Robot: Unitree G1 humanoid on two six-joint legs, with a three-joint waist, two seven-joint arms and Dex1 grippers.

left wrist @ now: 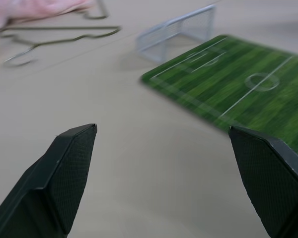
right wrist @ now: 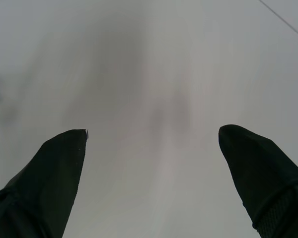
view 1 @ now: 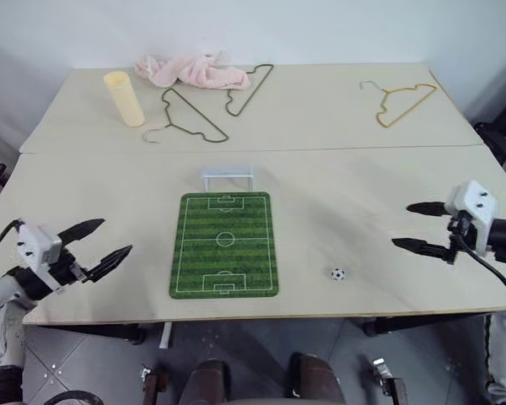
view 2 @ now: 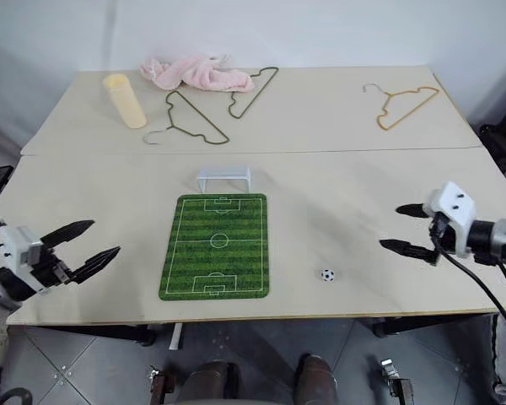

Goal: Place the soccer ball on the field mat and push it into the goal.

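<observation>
I expect the soccer ball point(view 1: 337, 274) to roll across and into the goal when I push it, because the field mat point(view 1: 224, 245) is flat all the way to the goal.
The tiny black-and-white soccer ball point(view 1: 338, 273) rests on the bare tabletop, just right of the green striped field mat point(view 1: 226, 244). At the mat's far end stands the small pale goal point(view 1: 228, 178), also seen past the mat point(left wrist: 233, 84) as the goal point(left wrist: 176, 32) in the left wrist view. My right gripper point(view 1: 410, 226) hovers open above the table, right of the ball and apart from it. My left gripper point(view 1: 115, 240) is open too, hanging left of the mat near the table's front edge. Nothing sits between either pair of fingers.
On the far half of the table point(view 1: 337, 194) lie a pink cloth point(view 1: 192, 72), a pale yellow cup point(view 1: 124, 99), two dark wire hangers point(view 1: 194, 118) and a tan hanger point(view 1: 403, 103). A seam crosses the table behind the goal.
</observation>
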